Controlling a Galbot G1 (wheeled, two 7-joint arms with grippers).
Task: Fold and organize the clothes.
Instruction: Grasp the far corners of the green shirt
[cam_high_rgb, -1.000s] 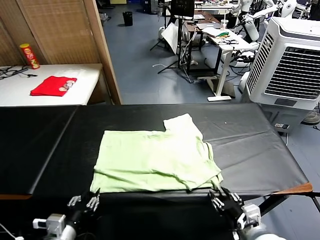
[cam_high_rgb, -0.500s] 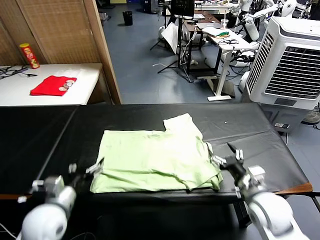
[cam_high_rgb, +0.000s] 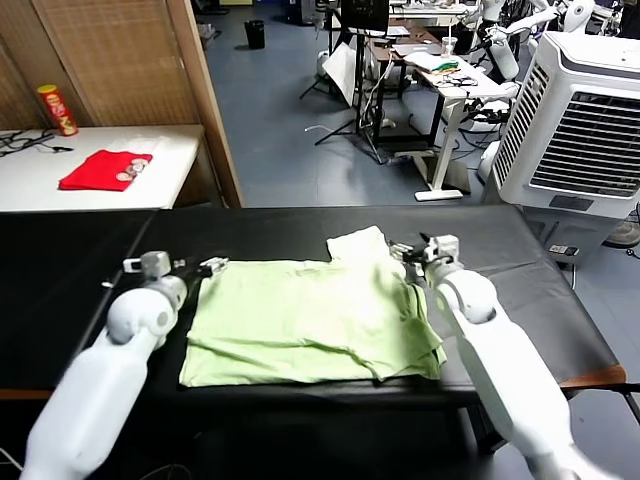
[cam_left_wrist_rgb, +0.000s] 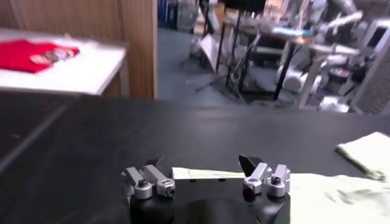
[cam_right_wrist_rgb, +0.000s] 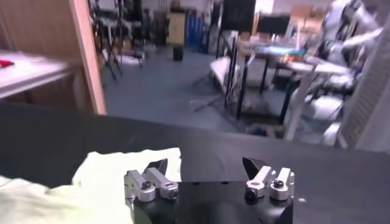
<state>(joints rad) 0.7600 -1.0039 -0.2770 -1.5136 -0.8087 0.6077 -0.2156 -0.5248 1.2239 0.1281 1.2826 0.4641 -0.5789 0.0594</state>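
Observation:
The shirt's sleeve (cam_high_rgb: 358, 244) reaches out beyond the shirt's far edge (cam_high_rgb: 278, 263), so the sleeve will come along and bunch up when the robot folds that edge over.
The clothes, one pale mint-green shirt (cam_high_rgb: 310, 320), lie folded flat on the black table (cam_high_rgb: 520, 300), with a sleeve (cam_high_rgb: 358, 243) sticking out at the far right. My left gripper (cam_high_rgb: 205, 267) hovers open at the shirt's far left corner. In the left wrist view the shirt's edge (cam_left_wrist_rgb: 201, 174) lies just beyond the open left gripper (cam_left_wrist_rgb: 201, 163). My right gripper (cam_high_rgb: 410, 250) is open beside the sleeve, on its right. The right wrist view shows the sleeve (cam_right_wrist_rgb: 116, 176) next to one fingertip of the open right gripper (cam_right_wrist_rgb: 205, 164). Neither gripper holds anything.
A white side table (cam_high_rgb: 40, 185) at the far left carries a red cloth (cam_high_rgb: 105, 170) and a red can (cam_high_rgb: 56, 109). A wooden partition (cam_high_rgb: 130, 60) stands behind it. A white air cooler (cam_high_rgb: 580, 110) stands at the right, with desks and stands beyond.
Both arms have swung from the table's near edge up to the shirt's far side, left to its far left corner, right to the sleeve. The shirt has not moved.

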